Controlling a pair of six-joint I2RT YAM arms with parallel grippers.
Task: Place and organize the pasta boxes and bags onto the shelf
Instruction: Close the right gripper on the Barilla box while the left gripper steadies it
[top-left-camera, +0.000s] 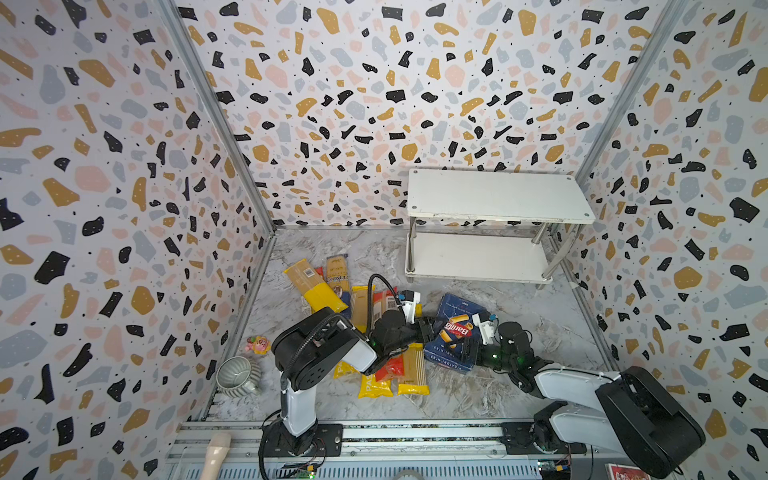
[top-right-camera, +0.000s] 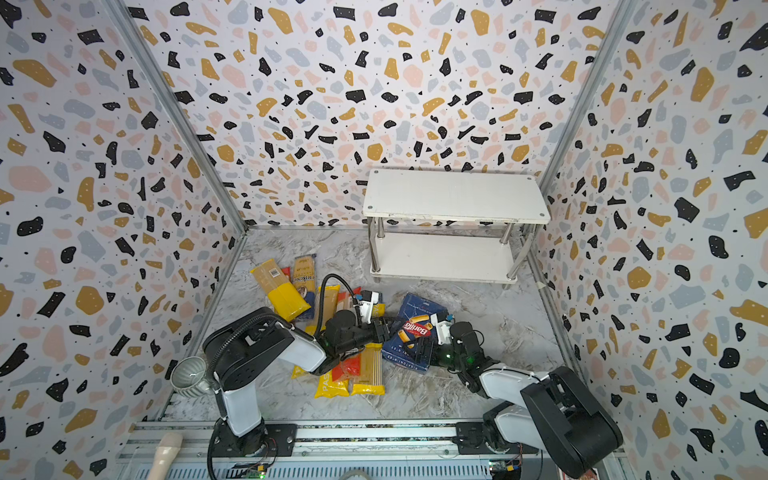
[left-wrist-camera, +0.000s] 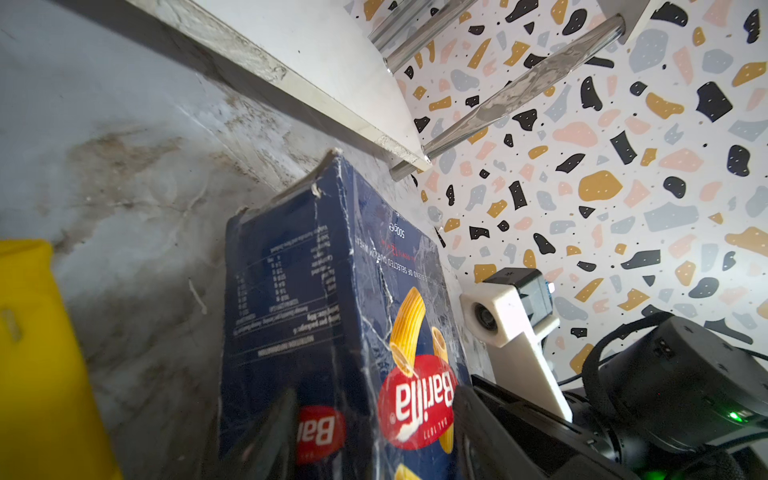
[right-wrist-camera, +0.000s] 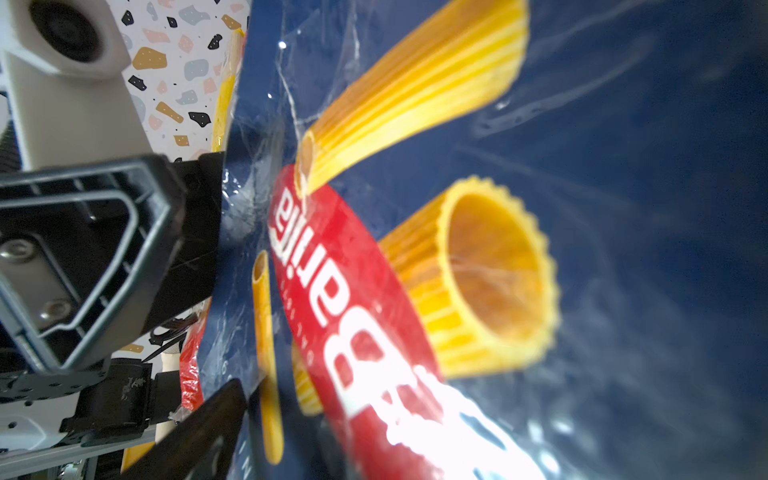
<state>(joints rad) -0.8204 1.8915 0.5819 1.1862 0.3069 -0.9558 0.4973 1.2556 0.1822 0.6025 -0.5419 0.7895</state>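
Note:
My open right gripper meets the slanted Barilla box at its printed side (top-left-camera: 457, 327), so my left gripper should turn the box square and hand over its free edge.
The wide dark blue Barilla pasta box (top-left-camera: 459, 309) (top-right-camera: 417, 309) stands tilted up on the marble floor in front of the shelf (top-left-camera: 498, 195) (top-right-camera: 453, 193). My left gripper (top-left-camera: 430, 326) (left-wrist-camera: 374, 399) is open at its left edge. My right gripper (top-left-camera: 467, 347) is wide open against the printed face (right-wrist-camera: 623, 208). One of its fingers (right-wrist-camera: 199, 432) shows beside the box edge; the other is hidden. The spaghetti bags (top-left-camera: 320, 291) (top-right-camera: 286, 297) lie in a loose pile to the left, partly under my left arm. Both shelf boards are bare.
A grey ribbed mug (top-left-camera: 237, 376) and a small pink and yellow toy (top-left-camera: 257, 345) sit by the left wall. A beige handle (top-left-camera: 216, 453) lies on the front rail. The shelf's lower board (left-wrist-camera: 332, 62) and chrome legs stand just beyond the box.

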